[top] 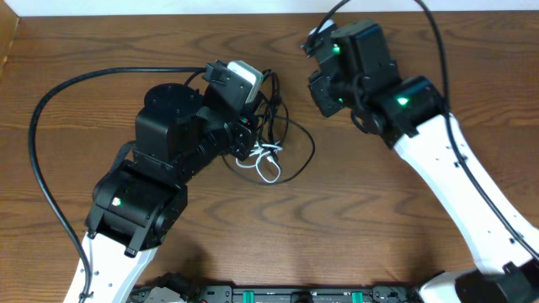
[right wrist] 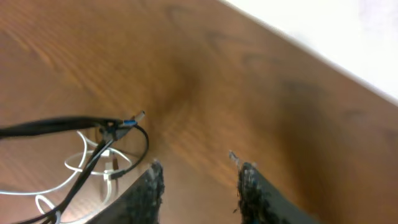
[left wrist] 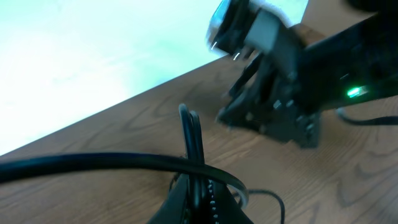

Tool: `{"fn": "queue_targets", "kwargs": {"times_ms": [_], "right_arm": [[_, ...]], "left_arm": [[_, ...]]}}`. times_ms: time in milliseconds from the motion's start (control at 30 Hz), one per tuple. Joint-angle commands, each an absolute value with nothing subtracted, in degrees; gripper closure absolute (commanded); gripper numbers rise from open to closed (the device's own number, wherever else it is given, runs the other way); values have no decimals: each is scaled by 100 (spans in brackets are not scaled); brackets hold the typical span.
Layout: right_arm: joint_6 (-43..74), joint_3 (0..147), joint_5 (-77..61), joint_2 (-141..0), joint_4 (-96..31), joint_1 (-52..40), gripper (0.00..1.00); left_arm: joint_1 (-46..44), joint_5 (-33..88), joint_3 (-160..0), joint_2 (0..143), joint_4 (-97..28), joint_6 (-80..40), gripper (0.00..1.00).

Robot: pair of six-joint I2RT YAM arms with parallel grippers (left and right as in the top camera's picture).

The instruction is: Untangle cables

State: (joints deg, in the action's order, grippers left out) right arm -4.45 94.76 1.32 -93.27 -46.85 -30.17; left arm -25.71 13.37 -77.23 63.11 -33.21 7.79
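Observation:
My left gripper is pinching black cable parts together (top: 272,116) above the tangled white cable. My right gripper should take hold of the black cable parts' upper end (top: 271,78) before my left gripper opens.
The thin black cable (top: 310,143) lies in loose loops at the table's middle, tangled with the shorter white cable (top: 269,168). My left gripper (top: 253,139) is raised at the left side of the tangle. In the left wrist view its jaws (left wrist: 199,186) are shut on a strand of the black cable (left wrist: 189,127) that stands up between them. My right gripper (top: 322,94) hovers to the upper right of the tangle, open and empty (right wrist: 199,177). The right wrist view shows the black cable (right wrist: 56,126) with a small plug end, and the white cable (right wrist: 74,163) under it.
A thick black robot wire (top: 38,126) arcs across the left of the table, and a loop of the held black cable crosses the left wrist view (left wrist: 93,163). The right arm's body (left wrist: 292,93) shows close beyond the left gripper. The table's far edge (right wrist: 311,53) is near.

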Motion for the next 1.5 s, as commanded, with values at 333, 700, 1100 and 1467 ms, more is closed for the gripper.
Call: {"fn": "queue_targets", "kwargs": {"times_ms": [333, 700, 1100, 1467], "right_arm": [[-596, 9553, -1035, -10064, -4390, -3159, 46], [-849, 9553, -788, -10062, -4528, -3450, 27], [-886, 9553, -462, -10062, -4517, -3444, 26], [-884, 9553, -786, -10062, -4123, -3632, 20]], "left_arm": [[-2569, 1575, -7839, 6412, -3387, 980, 92], [-2567, 1162, -7839, 7072, -3393, 1116, 93], [-2569, 698, -8093, 6477, -3201, 1087, 93], [-2569, 548, -8095, 5782, -3181, 1046, 93]]}}
